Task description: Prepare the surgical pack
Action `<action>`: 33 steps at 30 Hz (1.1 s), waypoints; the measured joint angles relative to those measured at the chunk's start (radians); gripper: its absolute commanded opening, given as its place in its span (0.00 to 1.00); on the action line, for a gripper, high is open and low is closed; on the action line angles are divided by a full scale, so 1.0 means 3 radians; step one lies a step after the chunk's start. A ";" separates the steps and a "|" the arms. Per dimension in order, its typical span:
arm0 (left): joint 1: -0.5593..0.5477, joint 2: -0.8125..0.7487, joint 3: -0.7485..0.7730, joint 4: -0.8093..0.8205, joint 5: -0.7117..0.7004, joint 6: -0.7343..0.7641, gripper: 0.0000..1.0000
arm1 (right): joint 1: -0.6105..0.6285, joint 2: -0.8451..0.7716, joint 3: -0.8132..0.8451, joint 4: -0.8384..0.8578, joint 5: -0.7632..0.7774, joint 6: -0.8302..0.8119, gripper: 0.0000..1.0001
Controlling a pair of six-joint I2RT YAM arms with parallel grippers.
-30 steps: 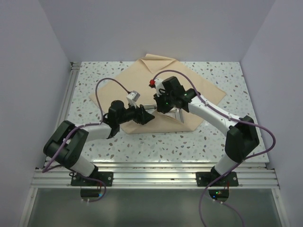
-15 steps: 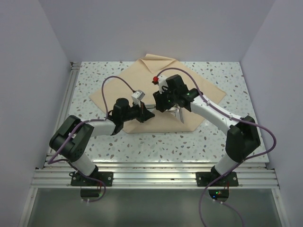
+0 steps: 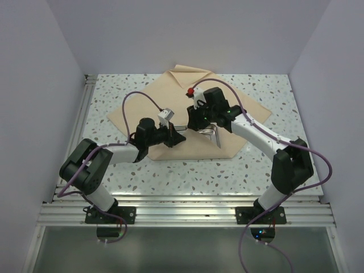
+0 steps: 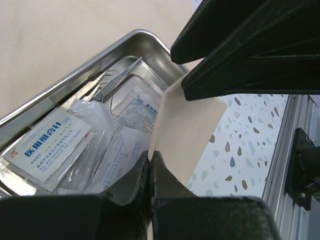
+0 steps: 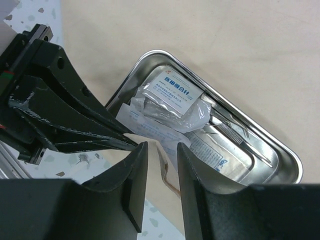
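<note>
Next, I take the wrap's corner with my right gripper and the tray's rim (image 5: pixel 131 74) with my left gripper, because the wrap's lifted corner (image 4: pixel 197 103) is already between my right gripper's open fingers and the tray is unheld.
The beige wrap sheet (image 3: pixel 145 108) lies spread on the speckled table with the steel tray (image 3: pixel 215 136) on its middle. White sachets (image 5: pixel 172 90) and thin steel tweezers (image 5: pixel 235 135) lie in the tray (image 5: pixel 290 160). My left gripper (image 4: pixel 150 152) is shut on a lifted corner of the wrap (image 4: pixel 187 125), right at the tray's near-left side (image 3: pixel 180 136). My right gripper (image 5: pixel 161 147) is open and straddles that same corner (image 5: pixel 167 172) just above the left fingers (image 5: pixel 90 135), without pinching it. In the top view the right gripper (image 3: pixel 198 125) hangs over the tray.
An aluminium rail (image 3: pixel 182 213) runs along the near edge and another (image 3: pixel 85 114) along the left side. White walls close in the table on three sides. The far tip of the wrap (image 3: pixel 187 71) reaches the back wall.
My left arm reached in to the right and shut on the wrap corner. My right gripper, shut on that corner before, opened and shifted slightly right and back.
</note>
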State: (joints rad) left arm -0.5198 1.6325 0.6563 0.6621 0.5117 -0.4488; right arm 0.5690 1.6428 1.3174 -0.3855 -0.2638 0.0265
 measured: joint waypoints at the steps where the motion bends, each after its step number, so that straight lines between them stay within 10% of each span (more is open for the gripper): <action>1: 0.0000 0.0000 0.0000 -0.0001 0.0000 0.0000 0.00 | -0.0001 0.0000 0.0000 0.0004 -0.0031 0.0005 0.38; 18: 0.0000 0.0000 0.0000 -0.0004 -0.0003 0.0000 0.00 | -0.0013 0.0023 -0.0039 0.0008 -0.0056 0.0011 0.40; 25: 0.0000 0.0000 0.0000 -0.0006 -0.0004 0.0000 0.00 | -0.0024 0.0025 -0.0053 0.0010 -0.0064 0.0018 0.02; 29: 0.0000 0.0000 0.0000 -0.0015 -0.0011 0.0000 0.00 | -0.0037 0.0053 -0.0053 0.0015 -0.0067 0.0050 0.00; 33: 0.0000 -0.0019 0.0000 -0.0083 -0.0114 0.0014 0.30 | -0.0070 0.0174 -0.0020 -0.0005 -0.0064 0.0086 0.00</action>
State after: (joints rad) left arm -0.5198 1.6268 0.6563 0.6373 0.4774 -0.4446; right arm 0.5480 1.6951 1.3113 -0.3870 -0.2829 0.0525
